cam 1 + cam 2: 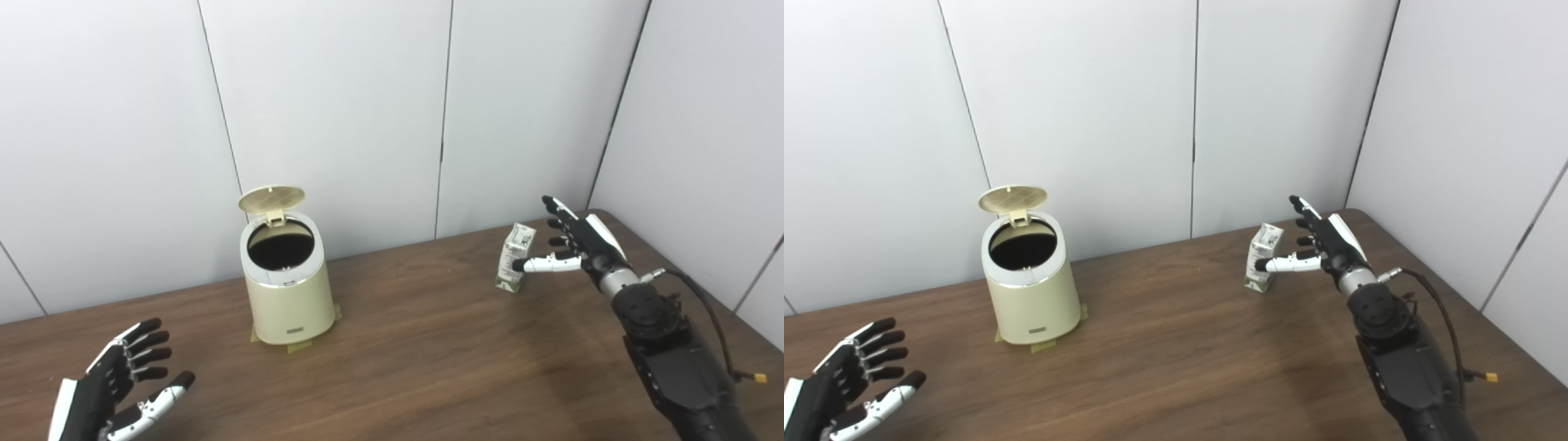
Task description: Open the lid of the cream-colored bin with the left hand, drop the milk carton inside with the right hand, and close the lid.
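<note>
I expect the slim milk carton (515,257) to drop completely out of sight when I let go of it, because the bin's dark round opening (280,247) is wider than the milk carton.
The cream-colored bin (288,294) stands on the brown table at the left of middle. Its round lid (271,199) is flipped up at the back and the dark inside shows. A small white and green milk carton (514,257) stands upright at the right rear of the table. My right hand (572,245) is open just right of the carton, thumb stretched in front of it, fingers spread; I cannot tell if it touches. My left hand (119,386) is open and empty at the bottom left, well away from the bin.
Pale wall panels (343,110) close off the table at the back and right. The table's right edge (723,306) runs close to my right arm. Bits of tape (300,346) sit under the bin's base.
</note>
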You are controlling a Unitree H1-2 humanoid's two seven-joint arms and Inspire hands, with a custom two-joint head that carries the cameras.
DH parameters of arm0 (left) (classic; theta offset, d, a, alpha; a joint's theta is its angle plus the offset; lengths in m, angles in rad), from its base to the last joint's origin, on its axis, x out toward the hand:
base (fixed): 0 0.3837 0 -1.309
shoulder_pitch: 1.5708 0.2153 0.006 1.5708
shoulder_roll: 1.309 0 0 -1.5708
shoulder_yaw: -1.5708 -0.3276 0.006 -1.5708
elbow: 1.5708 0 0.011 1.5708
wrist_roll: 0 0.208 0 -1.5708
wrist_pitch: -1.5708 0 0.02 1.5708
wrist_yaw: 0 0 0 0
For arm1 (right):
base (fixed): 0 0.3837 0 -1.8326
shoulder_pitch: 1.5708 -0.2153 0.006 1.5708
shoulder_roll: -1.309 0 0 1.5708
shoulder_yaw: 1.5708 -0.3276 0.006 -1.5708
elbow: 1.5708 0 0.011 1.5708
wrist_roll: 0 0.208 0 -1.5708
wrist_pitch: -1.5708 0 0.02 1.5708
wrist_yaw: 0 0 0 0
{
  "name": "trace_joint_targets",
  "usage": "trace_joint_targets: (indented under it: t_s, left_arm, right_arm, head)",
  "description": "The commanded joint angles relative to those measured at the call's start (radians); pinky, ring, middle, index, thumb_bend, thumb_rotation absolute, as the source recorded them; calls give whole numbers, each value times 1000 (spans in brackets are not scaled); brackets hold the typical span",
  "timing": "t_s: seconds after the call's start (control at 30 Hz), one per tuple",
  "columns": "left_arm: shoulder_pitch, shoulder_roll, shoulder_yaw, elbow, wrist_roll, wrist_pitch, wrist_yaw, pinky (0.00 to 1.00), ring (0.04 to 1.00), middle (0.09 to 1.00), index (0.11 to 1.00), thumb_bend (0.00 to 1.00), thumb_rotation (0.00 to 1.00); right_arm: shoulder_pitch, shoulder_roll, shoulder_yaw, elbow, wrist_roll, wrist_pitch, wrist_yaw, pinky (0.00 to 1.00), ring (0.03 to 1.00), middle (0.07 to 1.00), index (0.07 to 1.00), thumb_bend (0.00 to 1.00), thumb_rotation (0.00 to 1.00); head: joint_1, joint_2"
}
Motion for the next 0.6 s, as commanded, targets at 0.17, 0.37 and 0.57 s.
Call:
trace_joint_targets:
  t_s: [0.17,0.37,0.57]
  left_arm:
    - [-30,12,-3,-39,15,-31,10,623,701,749,786,621,0]
    - [-28,16,-6,-34,16,-41,4,617,701,747,787,609,0]
    - [-28,17,-10,-27,23,-48,5,609,692,741,783,616,0]
  right_arm:
    - [-66,17,11,54,-26,-53,-76,841,910,930,938,885,201]
    - [-79,56,12,130,-39,-120,-159,727,818,862,901,880,183]
    - [-102,82,7,220,-28,-195,-222,697,776,826,868,862,178]
  head:
    - [4,6]
    - [5,9]
    - [5,11]
